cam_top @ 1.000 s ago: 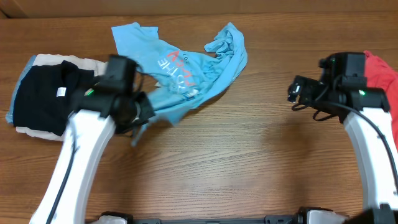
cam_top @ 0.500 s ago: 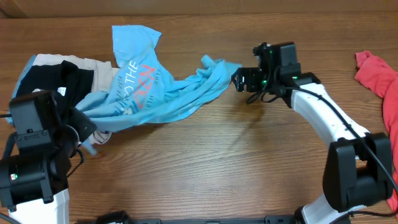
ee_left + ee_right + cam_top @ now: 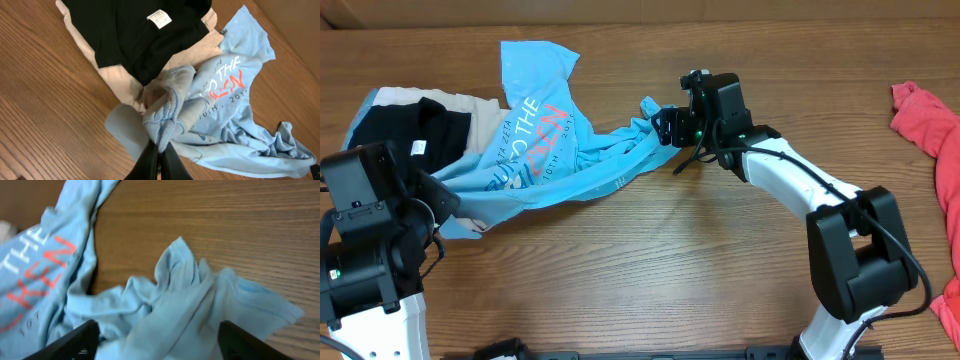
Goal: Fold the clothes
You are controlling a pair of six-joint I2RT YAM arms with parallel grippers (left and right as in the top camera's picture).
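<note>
The light blue T-shirt lies bunched (image 3: 494,138) against the beige garment. My right gripper should take hold of the T-shirt's crumpled end (image 3: 645,129) and stretch the T-shirt clear before I fold it.
The light blue T-shirt (image 3: 555,150) with coral and white lettering lies stretched and bunched across the left middle of the table. My left gripper (image 3: 159,159) is shut on a bunched edge of the T-shirt (image 3: 220,105) at its lower left, near the front left of the table (image 3: 448,212). My right gripper (image 3: 157,340) is open, its fingers spread on either side of the crumpled right end of the T-shirt (image 3: 190,295), over that end in the overhead view (image 3: 665,127).
A folded black garment (image 3: 390,145) on a beige one (image 3: 485,108) lies at the far left, partly under the T-shirt; both show in the left wrist view (image 3: 135,35). A coral-red garment (image 3: 932,120) lies at the right edge.
The right arm swept in from the right side to the shirt's right end. The left gripper pulled the shirt's edge left and toward the front, stretching the shirt out.
</note>
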